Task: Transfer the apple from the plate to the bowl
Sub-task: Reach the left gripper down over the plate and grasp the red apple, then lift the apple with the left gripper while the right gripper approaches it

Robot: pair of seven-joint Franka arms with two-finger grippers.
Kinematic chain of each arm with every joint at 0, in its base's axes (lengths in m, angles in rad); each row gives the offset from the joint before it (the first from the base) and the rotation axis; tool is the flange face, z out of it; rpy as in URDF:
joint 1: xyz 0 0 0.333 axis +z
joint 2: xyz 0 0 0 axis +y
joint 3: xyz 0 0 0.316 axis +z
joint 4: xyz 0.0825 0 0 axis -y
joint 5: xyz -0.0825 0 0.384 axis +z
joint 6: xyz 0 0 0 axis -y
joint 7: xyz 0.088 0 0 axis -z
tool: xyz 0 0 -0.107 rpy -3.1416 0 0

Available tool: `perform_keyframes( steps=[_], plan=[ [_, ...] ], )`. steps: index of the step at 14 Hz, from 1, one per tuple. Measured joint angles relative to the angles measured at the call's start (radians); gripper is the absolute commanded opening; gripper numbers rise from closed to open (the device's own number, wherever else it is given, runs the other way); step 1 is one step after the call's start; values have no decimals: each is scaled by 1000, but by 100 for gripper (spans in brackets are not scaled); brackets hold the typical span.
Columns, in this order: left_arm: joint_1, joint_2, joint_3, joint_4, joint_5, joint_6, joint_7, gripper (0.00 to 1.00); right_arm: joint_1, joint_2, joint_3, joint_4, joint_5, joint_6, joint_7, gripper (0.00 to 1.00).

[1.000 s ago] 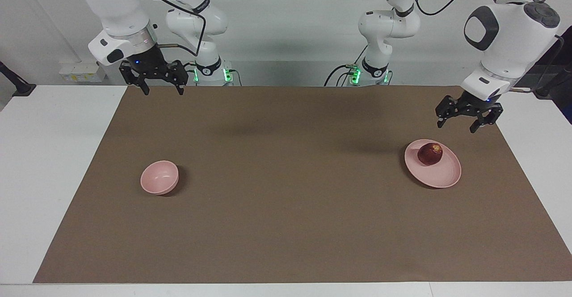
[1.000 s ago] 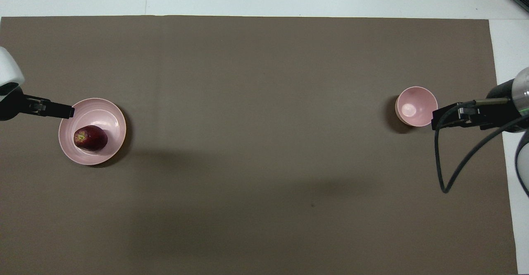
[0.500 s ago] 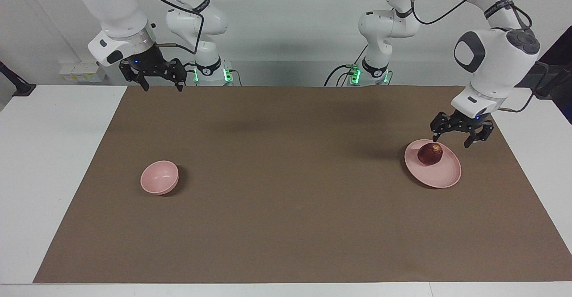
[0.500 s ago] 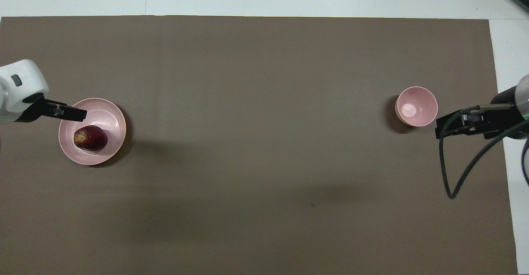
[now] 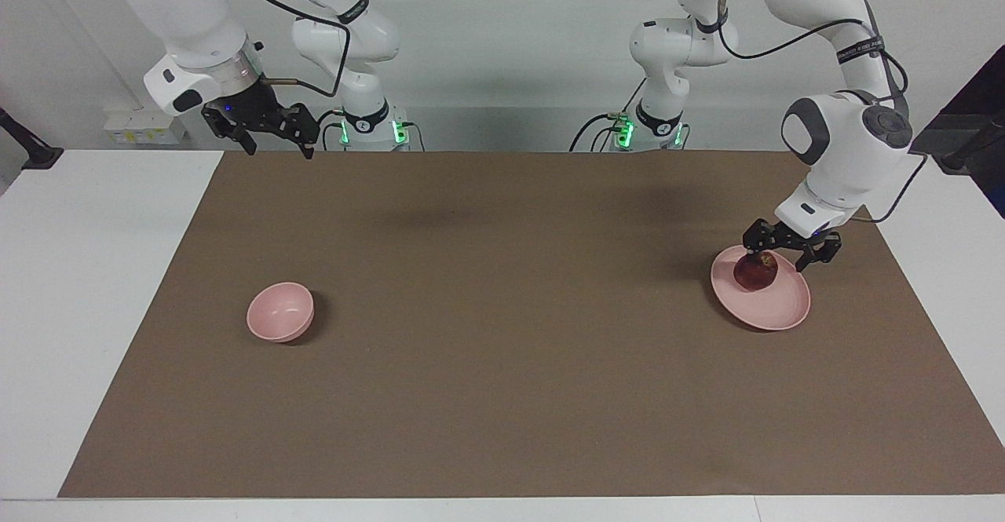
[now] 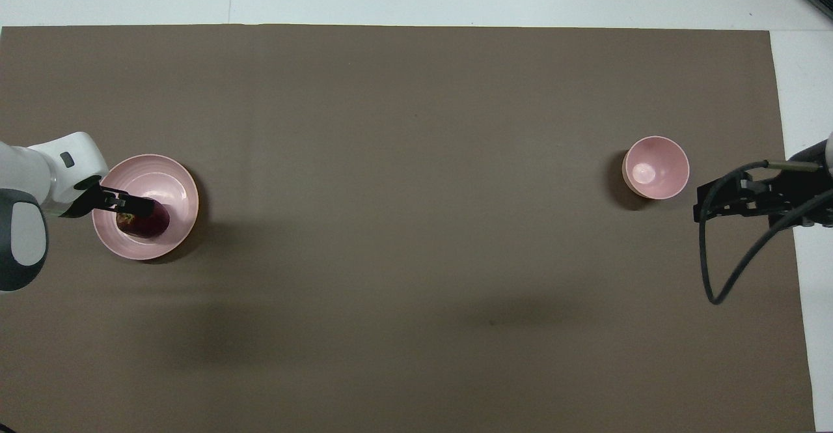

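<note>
The dark red apple is clear of the plate's rim (image 6: 156, 257) and under open fingers, so my left gripper carries on going down and closes around the apple's sides (image 5: 756, 274).
The dark red apple (image 5: 756, 273) lies on the pale pink plate (image 5: 773, 308) toward the left arm's end of the table; both also show in the overhead view, apple (image 6: 151, 226) and plate (image 6: 170, 179). My left gripper (image 5: 776, 256) is open and low over the apple, one finger on each side of its top; it covers part of the apple in the overhead view (image 6: 138, 207). The small pink bowl (image 5: 280, 312) stands empty toward the right arm's end (image 6: 655, 167). My right gripper (image 5: 276, 150) is open and raised over the mat beside the bowl.
A brown mat (image 5: 502, 349) covers most of the white table. A black cable (image 6: 709, 270) hangs from the right arm near the bowl.
My left gripper has come down from above the plate's rim to just over the apple. My right gripper has drawn back a little from the bowl. Apple, plate and bowl have not moved.
</note>
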Motion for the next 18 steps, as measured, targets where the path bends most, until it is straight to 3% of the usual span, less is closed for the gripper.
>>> perform_keyframes(
  steps=[6,7,9,10,12,18],
  plan=[
    [13,7,1,-113,-25,135,0,100,5,-11,0,-39,132,-2,252,100],
    [17,7,1,-122,-26,139,0,87,5,-14,0,-57,156,-2,298,100],
    [19,7,1,-127,-28,145,0,35,6,-15,0,-90,217,1,404,100],
    [19,4,1,-126,-28,148,0,18,7,-14,0,-106,249,3,439,100],
    [19,4,1,-126,-28,162,0,0,8,-11,0,-134,307,14,526,100],
    [15,-6,-7,-67,-28,177,0,0,35,17,2,-270,490,172,717,100]
  ],
)
